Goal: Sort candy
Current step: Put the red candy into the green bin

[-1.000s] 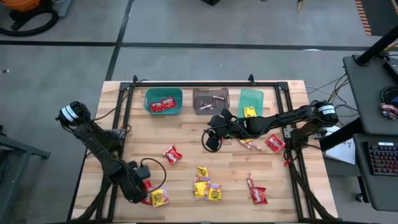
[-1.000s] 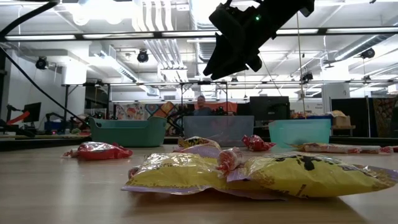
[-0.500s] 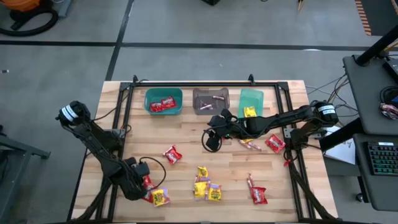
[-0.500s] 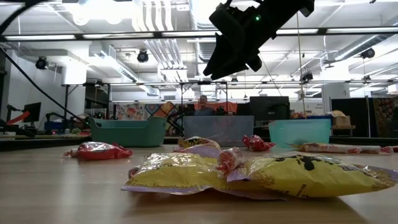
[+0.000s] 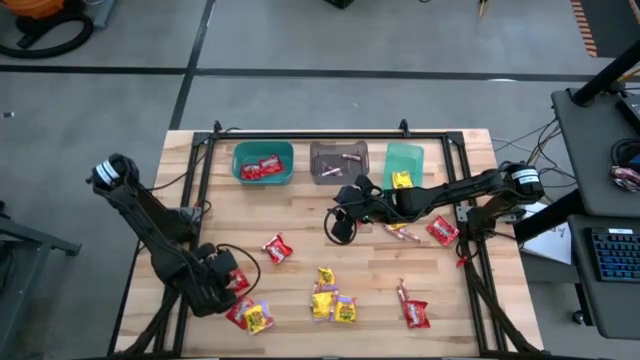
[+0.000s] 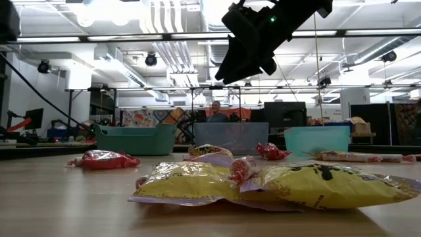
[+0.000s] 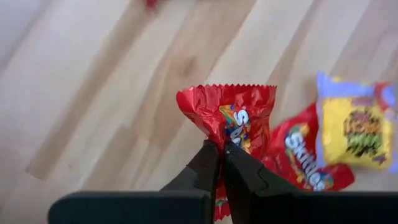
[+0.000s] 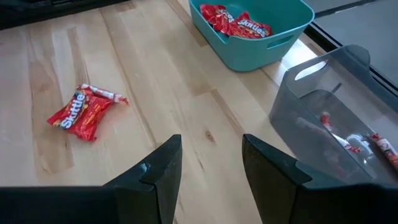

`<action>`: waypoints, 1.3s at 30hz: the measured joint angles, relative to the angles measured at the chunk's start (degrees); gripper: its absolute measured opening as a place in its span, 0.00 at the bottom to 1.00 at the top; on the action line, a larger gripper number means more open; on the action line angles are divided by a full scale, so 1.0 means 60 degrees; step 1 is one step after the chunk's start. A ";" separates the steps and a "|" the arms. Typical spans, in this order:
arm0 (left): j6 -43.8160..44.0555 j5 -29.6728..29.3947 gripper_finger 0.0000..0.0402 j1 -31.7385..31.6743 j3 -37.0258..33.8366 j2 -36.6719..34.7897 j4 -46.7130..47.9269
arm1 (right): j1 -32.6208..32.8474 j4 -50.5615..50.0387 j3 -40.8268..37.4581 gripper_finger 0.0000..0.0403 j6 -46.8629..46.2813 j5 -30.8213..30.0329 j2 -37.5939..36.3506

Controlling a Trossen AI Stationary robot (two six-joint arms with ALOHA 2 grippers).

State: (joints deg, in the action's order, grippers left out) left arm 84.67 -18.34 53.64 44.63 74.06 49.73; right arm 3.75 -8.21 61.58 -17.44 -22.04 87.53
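Observation:
My left gripper is carrying the held red packet [image 7: 233, 121], which hangs free and matches the red packets in the teal bin [image 5: 262, 167]. It should keep carrying the packet until it can let go inside.
Candy lies scattered on the wooden table: a red packet [image 5: 277, 248], yellow packets [image 5: 330, 300], a red packet [image 5: 415, 313], another red packet [image 5: 442, 230]. My left gripper [image 5: 230, 286] is near the table's near left corner, shut on a red packet [image 7: 227, 115]. Below it a second red packet [image 7: 308, 155] and a yellow packet [image 7: 354, 124] rest flat on the wood. My right gripper [image 5: 340, 226] hovers open over bare wood in front of the grey bin [image 5: 338, 162]. In its wrist view, a red packet [image 8: 84, 112] lies flat ahead of it. My left gripper pinches the red packet between its two fingers [image 7: 208, 162] at the crumpled middle of the wrapper [image 7: 231, 127]. It comes from above, pointing down. The packet is lifted clear of the table, its crimped edge [image 7: 227, 88] spread beyond the fingertips.
Three bins stand in a row at the far edge: teal [image 5: 263, 163] with red packets, grey with pinkish sticks, green [image 5: 403, 165] with a yellow packet. A black frame rail [image 5: 205, 180] runs along the table's sides. A person [image 6: 214, 110] shows far behind the bins.
My left gripper has risen and drawn slightly toward the far edge, shut on the red packet, lifting it clear of the pile beside the yellow packet. A second red packet now shows on the wood beneath. The right arm has kept still.

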 joint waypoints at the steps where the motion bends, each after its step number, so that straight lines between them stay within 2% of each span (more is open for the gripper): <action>1: -0.0009 -0.0189 0.00 -0.0015 0.0048 -0.0077 0.0100 | 0.0000 0.0000 0.0000 0.40 0.0024 0.0000 0.0000; 5: -0.0017 -0.1135 0.00 -0.0140 0.0247 -0.0463 0.0809 | 0.0000 0.0013 0.0000 0.40 0.0107 0.0003 0.0000; 9: -0.0073 -0.2751 0.00 -0.0446 0.0459 -0.0812 0.1421 | 0.0000 0.0036 0.0000 0.40 0.0177 0.0000 0.0000; 13: -0.1182 -0.3632 0.00 -0.1007 0.0658 -0.1118 0.1434 | 0.0000 0.0038 0.0000 0.40 0.0188 0.0002 0.0000; 28: -0.5882 -0.3782 0.00 -0.4074 0.1429 -0.1956 0.1308 | 0.0155 -0.0007 0.0000 0.40 -0.0058 0.0004 -0.0004; 34: -0.8581 -0.3784 0.00 -0.5978 0.1669 -0.2249 0.1268 | 0.0228 -0.0014 0.0000 0.40 -0.0092 0.0004 -0.0015; 39: -1.0816 -0.3775 0.00 -0.7987 0.1670 -0.2285 0.0710 | 0.0229 -0.0014 0.0000 0.40 -0.0092 0.0004 -0.0018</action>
State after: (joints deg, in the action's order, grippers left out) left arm 19.78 -40.99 5.72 54.65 60.35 53.99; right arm 5.13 -8.29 61.58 -18.00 -22.02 87.42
